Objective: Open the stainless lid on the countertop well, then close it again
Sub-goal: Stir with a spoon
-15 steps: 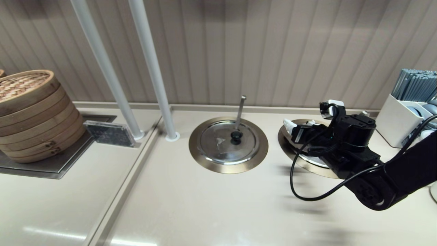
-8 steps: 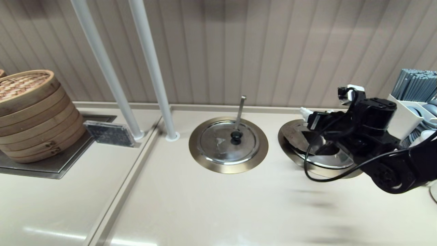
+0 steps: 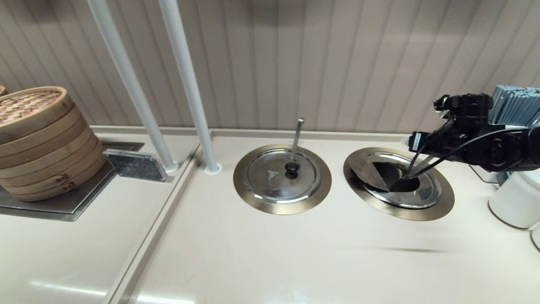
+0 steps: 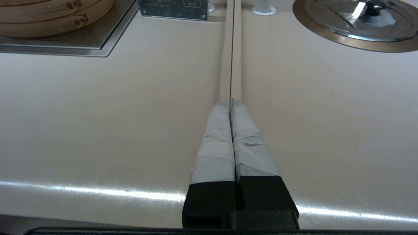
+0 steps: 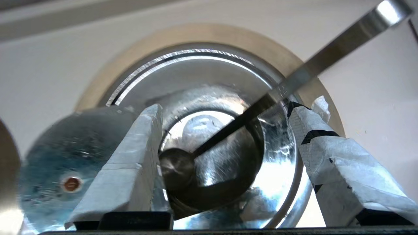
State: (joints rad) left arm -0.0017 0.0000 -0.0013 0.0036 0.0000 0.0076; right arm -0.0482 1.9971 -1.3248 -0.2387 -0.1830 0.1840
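The ladle handle (image 5: 296, 81) will tilt outward when the robot pulls it, while the ladle bowl (image 5: 177, 168) stays inside, because the ladle bowl sits deep in the pot.
The countertop well (image 3: 438, 207) on the right has a brass ring. The stainless lid (image 3: 366, 167) is open on the well's left side. In the right wrist view the lid (image 5: 65, 156) shows its underside with a copper nut, and the shiny pot with the ladle bowl (image 5: 176, 166) lies bare. The broad ladle handle (image 5: 326, 55) slants up out of it. My right gripper (image 5: 236, 107) hangs open and empty above the well's right back edge, touching nothing. Its arm (image 3: 476, 143) reaches in from the right. My left gripper (image 4: 230, 102) is shut above the counter seam, out of the head view.
A second brass-ringed well with a closed lid (image 3: 282, 175) and a thin upright ladle handle sits to the left. Two white poles (image 3: 190, 93), a bamboo steamer stack (image 3: 38, 139) and a placard (image 3: 135, 164) stand further left. A chopstick holder (image 3: 512, 105) and a white jar (image 3: 514, 198) crowd the right.
My right arm has moved to the right and toward the back, its fingers still over the well's right side. The lid and pot, covered by the arm a second ago, now show with the lid open.
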